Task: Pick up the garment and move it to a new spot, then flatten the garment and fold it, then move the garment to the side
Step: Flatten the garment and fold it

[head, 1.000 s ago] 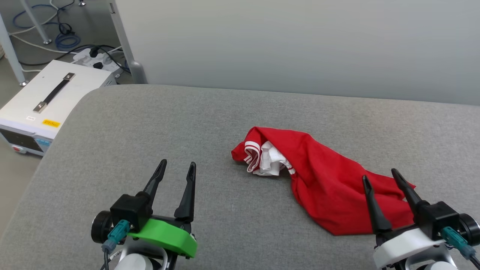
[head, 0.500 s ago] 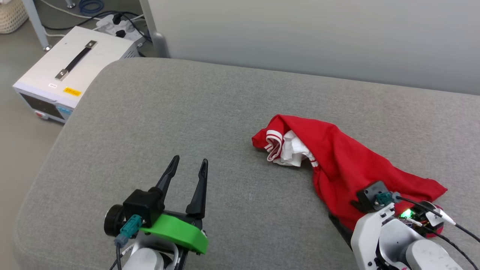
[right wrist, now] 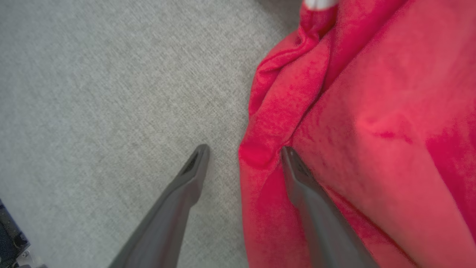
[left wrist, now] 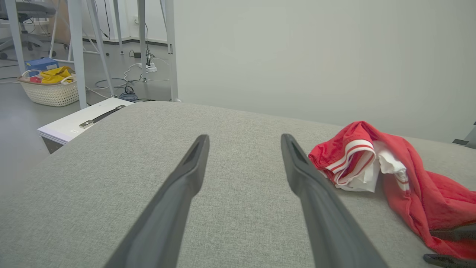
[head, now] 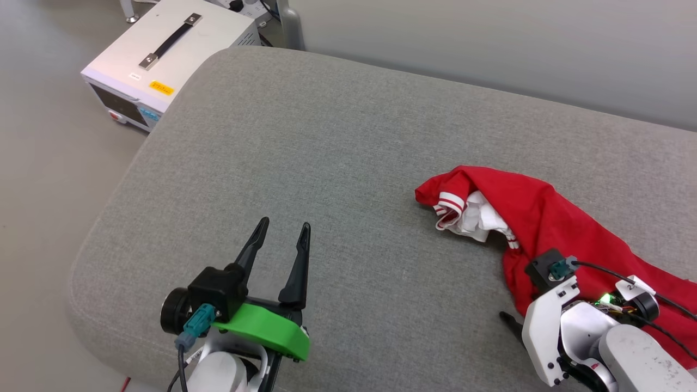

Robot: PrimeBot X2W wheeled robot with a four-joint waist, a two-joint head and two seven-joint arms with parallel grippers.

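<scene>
I should expect the garment (head: 545,212) to hide its collar and white sleeves, because striped trim and white cloth (head: 471,216) show from under the red fold.
The garment (head: 550,228), a crumpled red shirt with a white sleeve and red-white striped trim, lies on the grey cushion (head: 326,136) at the right. It also appears in the left wrist view as a red heap (left wrist: 409,186). My right gripper (right wrist: 244,148) points down at the near left edge of the garment (right wrist: 372,111). It is open, one finger over bare cushion and the other on red cloth, with a fold of the edge between them. In the head view one of its dark fingers (head: 511,322) pokes out beside the white wrist. My left gripper (head: 286,222) hovers open and empty over the cushion, well left of the garment.
The cushion's rounded left and front edges drop to the floor. A white box with a black handle (head: 169,51) stands on the floor at the back left. A grey wall (head: 490,43) runs behind. A wicker basket (left wrist: 48,89) and metal legs stand farther off.
The head camera has swung, shifting the whole picture right and up. My right gripper has tipped from pointing forward to pointing down over the garment's near edge. The left gripper has kept its pose.
</scene>
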